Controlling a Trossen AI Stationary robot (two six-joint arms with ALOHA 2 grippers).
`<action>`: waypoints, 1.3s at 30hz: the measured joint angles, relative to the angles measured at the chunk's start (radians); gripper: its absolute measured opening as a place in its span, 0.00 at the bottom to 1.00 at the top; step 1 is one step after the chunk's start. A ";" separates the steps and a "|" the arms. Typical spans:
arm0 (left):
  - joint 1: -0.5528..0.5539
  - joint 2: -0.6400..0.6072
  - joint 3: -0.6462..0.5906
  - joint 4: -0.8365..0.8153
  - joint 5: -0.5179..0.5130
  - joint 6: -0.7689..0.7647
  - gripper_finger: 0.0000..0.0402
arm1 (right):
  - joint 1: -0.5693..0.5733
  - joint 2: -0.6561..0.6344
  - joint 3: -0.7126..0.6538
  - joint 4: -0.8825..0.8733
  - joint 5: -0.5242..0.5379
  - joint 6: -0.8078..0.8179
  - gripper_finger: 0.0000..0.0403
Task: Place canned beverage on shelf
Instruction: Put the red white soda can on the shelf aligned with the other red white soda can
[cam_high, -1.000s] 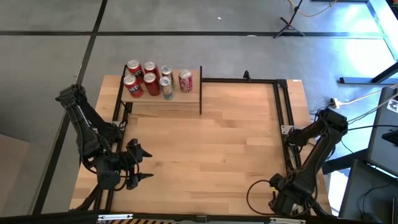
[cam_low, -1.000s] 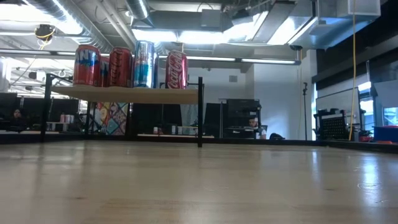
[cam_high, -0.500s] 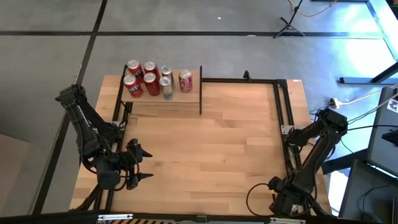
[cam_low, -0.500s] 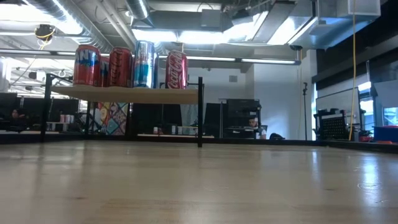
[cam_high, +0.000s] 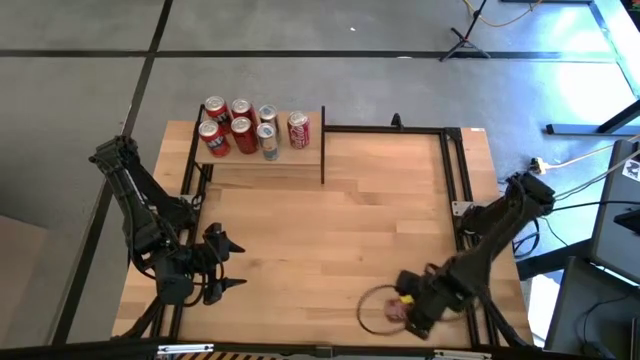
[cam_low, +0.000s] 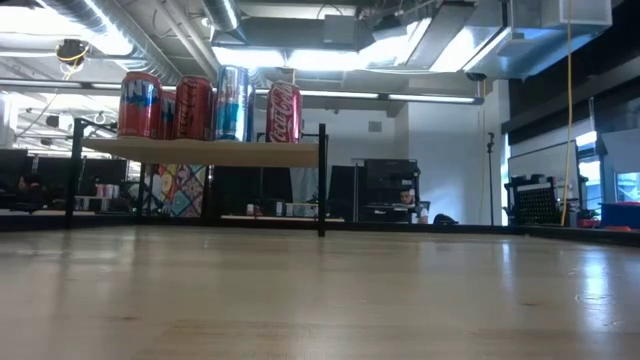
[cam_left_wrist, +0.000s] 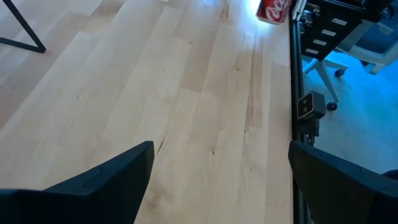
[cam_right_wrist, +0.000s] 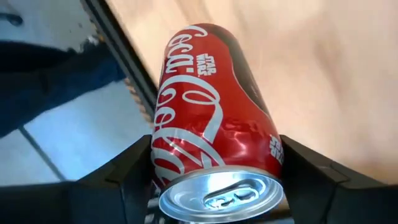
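Note:
My right gripper should stand the can upright near the table's middle (cam_high: 374, 250) and then grip it from the side, because my right gripper now points along the can from its tab end (cam_right_wrist: 221, 196).
A red Coca-Cola can (cam_right_wrist: 211, 112) sits between the fingers of my right gripper (cam_right_wrist: 217, 183), which hangs over the table's near edge, right of the middle (cam_high: 405, 312). The can is a red blur there (cam_high: 397, 308) and shows small in the left wrist view (cam_left_wrist: 273, 9). The shelf (cam_high: 262, 163) stands at the far left on thin black posts, with several cans (cam_high: 242, 126) upright on its board (cam_low: 200, 150). My left gripper (cam_high: 226, 266) waits open above the near left of the table (cam_left_wrist: 217, 168), with nothing between its fingers. My right gripper pinches the can's side wall near its tab end (cam_right_wrist: 163, 163) between its two fingers, one on each side. The fingers (cam_right_wrist: 311, 177) slant steeply down from above and lie along the can. The can is tilted, tab end toward the wrist, and appears clear of the table.
A black rail frame (cam_high: 455, 170) runs along the table's far right and right edge. A loop of cable (cam_high: 370, 312) lies beside the right gripper. Bare wood (cam_high: 340, 230) stretches between the shelf and the arms.
My right gripper has swung from beyond the near right corner toward the table's left, in over the near edge, rolling as it went. The red can has come into the high view with it.

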 joint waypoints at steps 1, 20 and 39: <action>0.000 0.000 0.000 0.001 0.000 0.000 0.90 | -0.029 0.000 0.020 -0.018 0.019 -0.050 0.65; 0.000 0.000 0.000 0.001 0.000 -0.004 0.90 | -0.523 0.245 0.256 -0.353 0.094 -1.019 0.65; 0.010 0.000 0.000 -0.003 -0.026 0.000 0.90 | -0.539 0.347 0.259 -0.376 0.105 -1.118 0.82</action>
